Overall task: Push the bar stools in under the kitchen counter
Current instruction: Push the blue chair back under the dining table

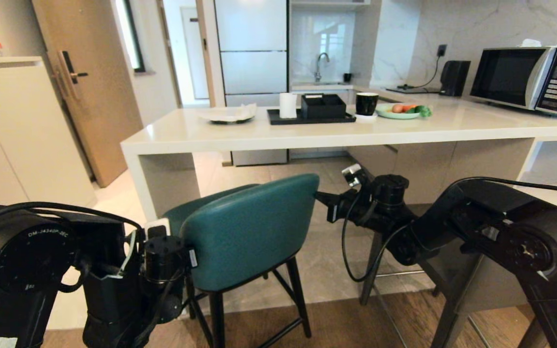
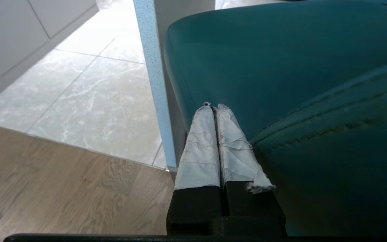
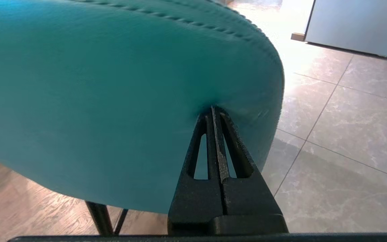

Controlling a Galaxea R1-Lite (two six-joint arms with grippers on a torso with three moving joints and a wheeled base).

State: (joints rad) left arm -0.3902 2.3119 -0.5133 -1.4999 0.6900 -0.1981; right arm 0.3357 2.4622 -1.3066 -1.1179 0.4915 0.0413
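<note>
My right gripper should work at the back's edge to pull the stool back and straighten it, because the teal bar stool's seat is slanted toward the slab end panel.
The teal bar stool stands in front of the kitchen counter, its curved back toward me and its seat partly under the slab. My left gripper is shut, with its taped fingertips against the left end of the teal back; in the head view it sits at the stool's left edge. My right gripper is shut too and presses its tips into the padding near the back's right end, seen in the head view too. The dark grey stool's legs and part of its seat and back show under my right arm; the rest is hidden.
The counter's slab end panel stands just left of the teal stool. On the counter are a black tray, a cup, plates and a microwave. A tall beige cabinet is at the left. Tile floor meets wood planks under the stools.
</note>
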